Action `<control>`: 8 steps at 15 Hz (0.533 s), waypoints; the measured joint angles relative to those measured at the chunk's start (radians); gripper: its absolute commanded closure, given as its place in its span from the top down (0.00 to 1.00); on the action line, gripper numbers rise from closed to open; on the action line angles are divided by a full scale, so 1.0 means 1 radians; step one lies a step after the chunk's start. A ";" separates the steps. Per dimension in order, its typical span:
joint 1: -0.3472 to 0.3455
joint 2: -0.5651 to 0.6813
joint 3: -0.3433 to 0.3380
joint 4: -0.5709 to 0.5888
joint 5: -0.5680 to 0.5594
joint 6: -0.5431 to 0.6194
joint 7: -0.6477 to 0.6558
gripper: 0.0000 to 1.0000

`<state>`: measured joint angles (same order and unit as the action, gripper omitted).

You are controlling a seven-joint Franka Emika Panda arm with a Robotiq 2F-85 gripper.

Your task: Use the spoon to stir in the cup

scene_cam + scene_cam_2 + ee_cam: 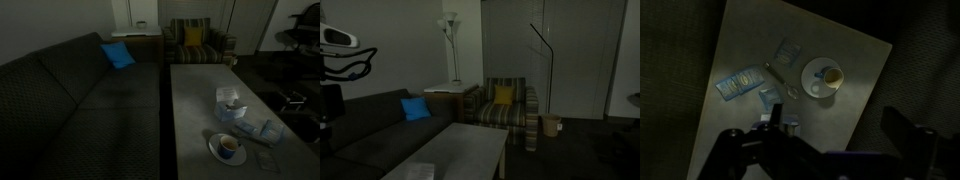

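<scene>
The spoon (783, 82) lies at an angle to the open fingers of the robot's gripper, so the gripper should turn as it comes down to straddle the spoon's handle (773, 72).
The small blue cup (831, 75) with a brownish inside stands on a white saucer (811, 80) on the grey table (855, 60). It also shows in an exterior view (229, 145), near the table's front edge. A thin spoon (780, 80) lies flat on the table beside the saucer. My gripper (835, 130) is open and empty. It hangs high above the table edge, well away from the spoon and the cup. The frames are dark.
A pale blue boxy item (232, 103) stands behind the cup, and a blue packet (737, 85) and a clear wrapper (790, 50) lie near the spoon. A dark couch (70, 100) with a blue cushion (117, 55) runs along the table. A striped armchair (505, 108) stands at its far end.
</scene>
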<state>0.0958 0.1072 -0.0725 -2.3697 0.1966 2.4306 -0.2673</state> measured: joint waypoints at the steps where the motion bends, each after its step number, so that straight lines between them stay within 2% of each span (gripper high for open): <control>1: 0.000 0.005 0.000 0.005 0.000 0.000 0.000 1.00; 8: -0.001 0.005 0.001 0.009 0.000 0.000 0.000 1.00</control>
<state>0.0952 0.1117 -0.0717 -2.3612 0.1969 2.4305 -0.2674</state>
